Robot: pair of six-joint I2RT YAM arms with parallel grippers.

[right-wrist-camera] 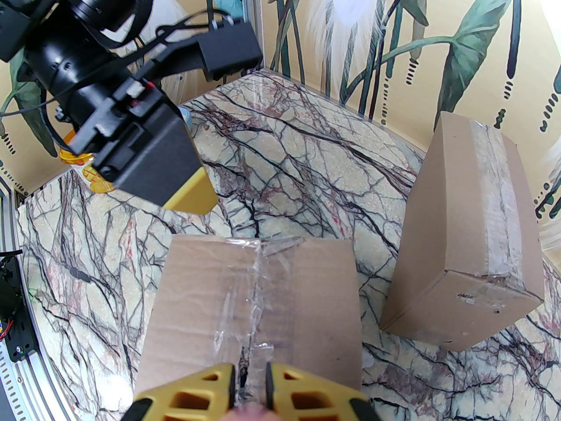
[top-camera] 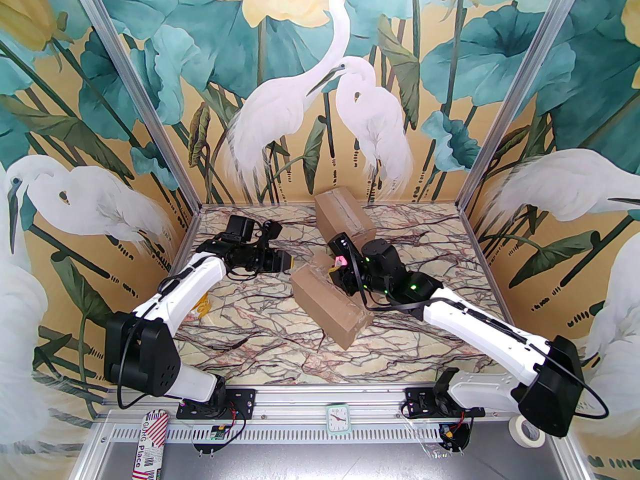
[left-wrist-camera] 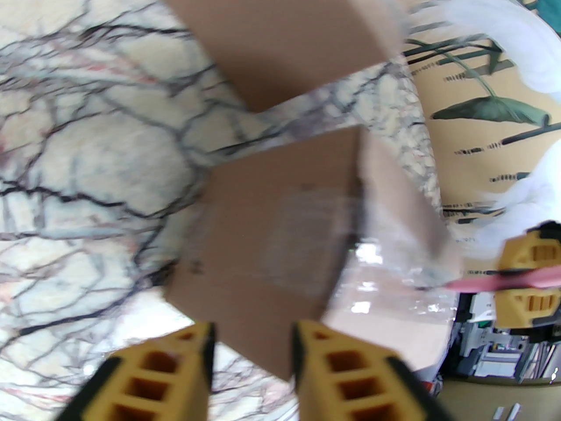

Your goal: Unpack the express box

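My left gripper needs to steady the box's end, as it is hovering clear of that end now. My right gripper should pull the pink tool back along the box's seam at the same time.
A taped cardboard express box (top-camera: 327,305) lies slantwise mid-table, a clear tape seam (right-wrist-camera: 259,296) running along its top. My right gripper (top-camera: 339,266) rests over the box's far end, shut on a thin pink tool (left-wrist-camera: 482,282) whose tip sits at the seam; its fingertips (right-wrist-camera: 219,377) frame the tape from above. My left gripper (top-camera: 286,263) hovers just off the box's left end, open, with nothing between its yellow fingers (left-wrist-camera: 193,344). The box end (left-wrist-camera: 271,235) faces that gap, a short way ahead of it.
A second sealed cardboard box (top-camera: 345,215) stands at the back by the wall, close behind the first. An orange-yellow object (top-camera: 202,308) lies half hidden under the left arm. Painted walls close the table on three sides. A tape roll (top-camera: 525,430) sits off the table at front right.
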